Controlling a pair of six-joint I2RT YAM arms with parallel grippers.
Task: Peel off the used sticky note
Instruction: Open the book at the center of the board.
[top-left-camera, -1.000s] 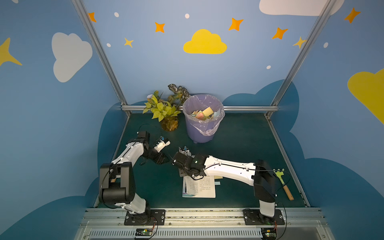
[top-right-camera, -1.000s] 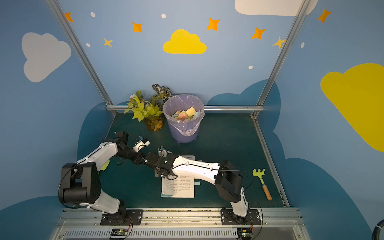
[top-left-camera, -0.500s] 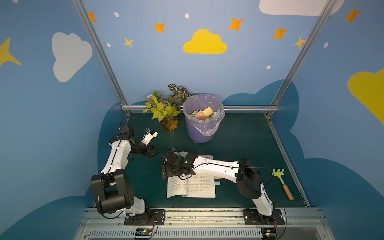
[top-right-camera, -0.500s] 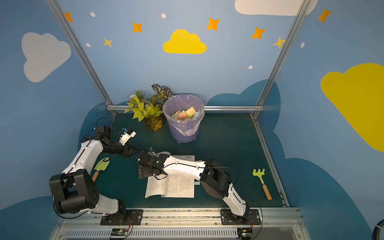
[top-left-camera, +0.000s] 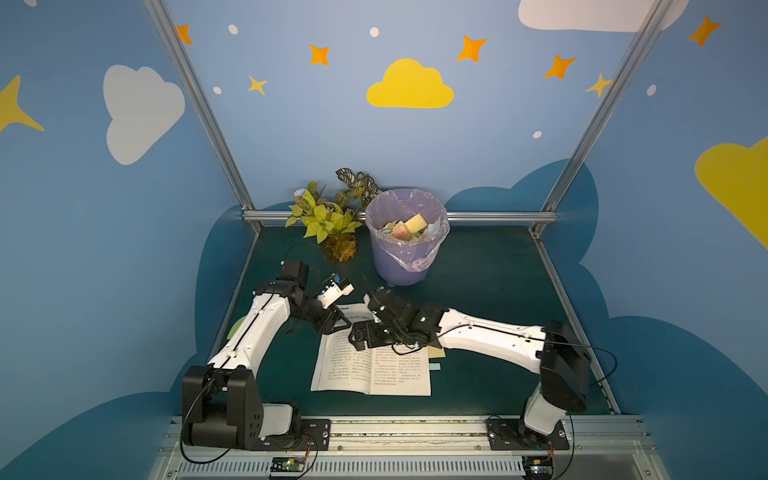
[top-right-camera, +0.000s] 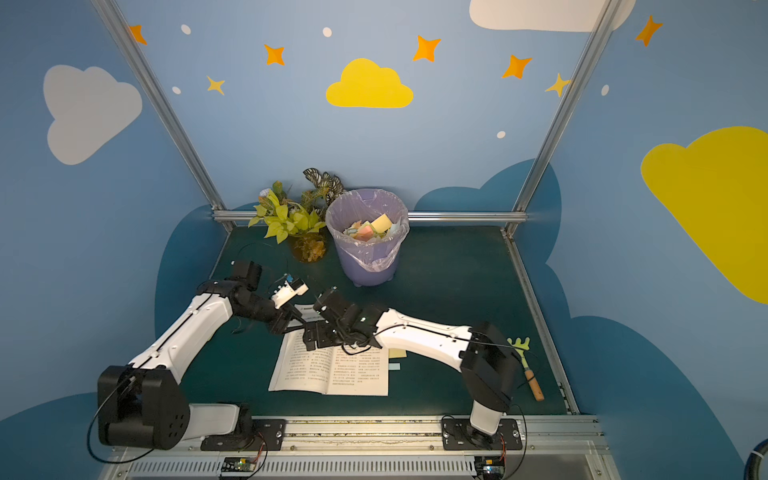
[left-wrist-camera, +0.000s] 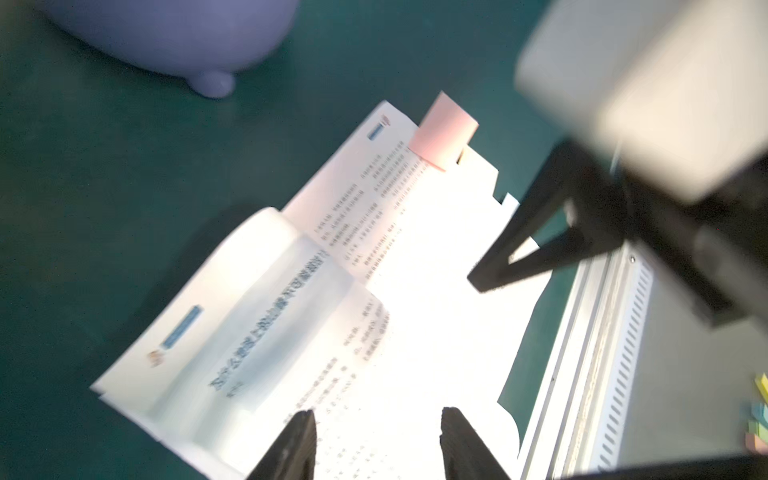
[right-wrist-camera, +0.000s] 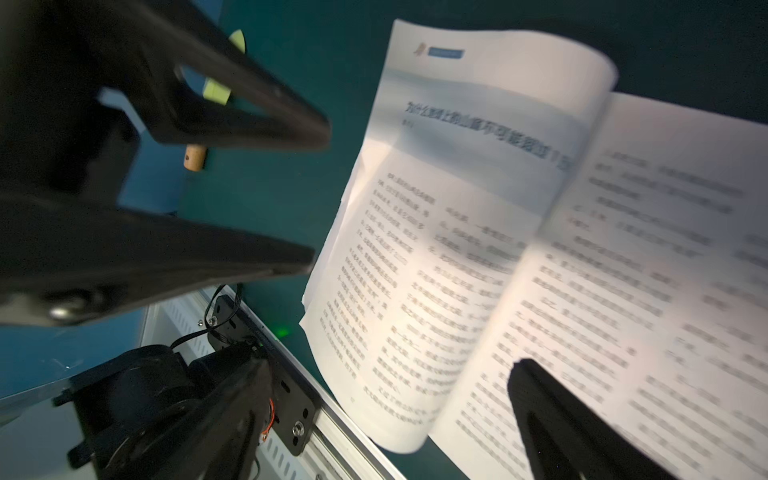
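I keep moving my right gripper toward the pink sticky note's loose end (left-wrist-camera: 455, 116), which sticks out past the book's edge, then open and close at that end.
An open book (top-left-camera: 374, 365) (top-right-camera: 332, 370) lies on the green table, its left page arched up in the right wrist view (right-wrist-camera: 478, 199). A pink sticky note (left-wrist-camera: 442, 131) is stuck at the right edge of its right page, near the top; in both top views my right arm hides it. A yellow note (top-left-camera: 436, 352) and a pale blue one (top-left-camera: 434, 366) poke out at the book's right edge. My left gripper (top-left-camera: 334, 324) (left-wrist-camera: 378, 413) hangs open over the book's upper left, holding nothing. My right gripper (top-left-camera: 361, 337) (right-wrist-camera: 390, 374) is wide open over the upper middle.
A purple lined bin (top-left-camera: 405, 257) with several coloured notes stands behind the book, a potted plant (top-left-camera: 328, 224) to its left. A green rake (top-right-camera: 525, 361) lies at the right, a green trowel (top-left-camera: 232, 330) under my left arm. The metal rail (top-left-camera: 374, 428) runs along the front.
The book's left page has come over to the left and the book lies wider open. My right gripper has opened. My left gripper swung out left, then came back over the book's corner.
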